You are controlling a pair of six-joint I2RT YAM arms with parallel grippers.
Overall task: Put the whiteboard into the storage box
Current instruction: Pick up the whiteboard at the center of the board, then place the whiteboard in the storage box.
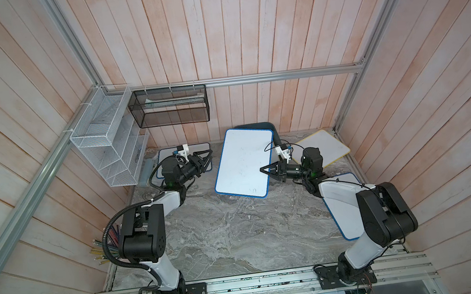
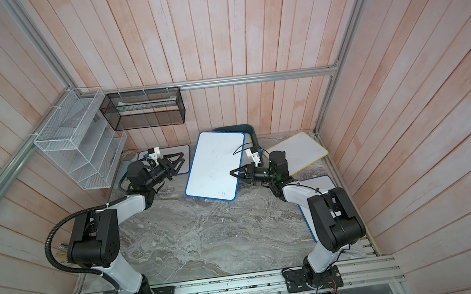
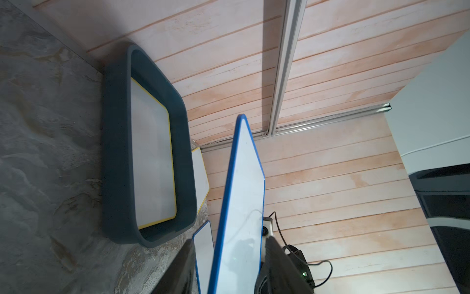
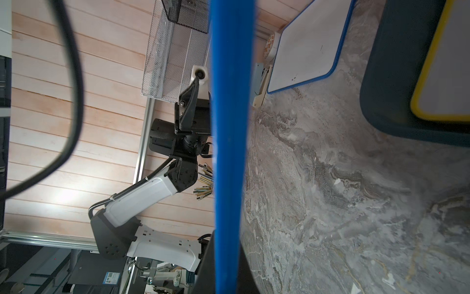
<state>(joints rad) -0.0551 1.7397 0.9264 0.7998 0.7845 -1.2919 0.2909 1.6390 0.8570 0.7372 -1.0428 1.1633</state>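
Observation:
The whiteboard (image 1: 227, 168) sticks out past the storage box's side toward the robot's left gripper, so the right gripper should pull the whiteboard back over the box (image 3: 152, 156) before it lowers the whiteboard.
A blue-framed whiteboard (image 1: 243, 163) hangs tilted above the table in both top views (image 2: 213, 165). My right gripper (image 1: 263, 169) is shut on its right edge, and that blue edge (image 4: 229, 127) runs straight out from between the jaws. My left gripper (image 1: 209, 156) stands open at the board's left edge. The board (image 3: 241, 203) lies in line between the spread fingers, and neither visibly presses it. The dark teal storage box (image 3: 117, 152) sits against the back wall with a yellow-framed whiteboard (image 3: 152, 157) flat inside. In the top views the held board hides most of the box (image 1: 273, 132).
A yellow-framed whiteboard (image 1: 326, 147) leans at the back right. One blue-framed board (image 1: 345, 210) lies under the right arm and another (image 1: 166, 155) under the left gripper. A white wire rack (image 1: 108, 143) and a black mesh basket (image 1: 169, 107) hang on the walls. Pens (image 1: 104, 248) stand upright at the left edge.

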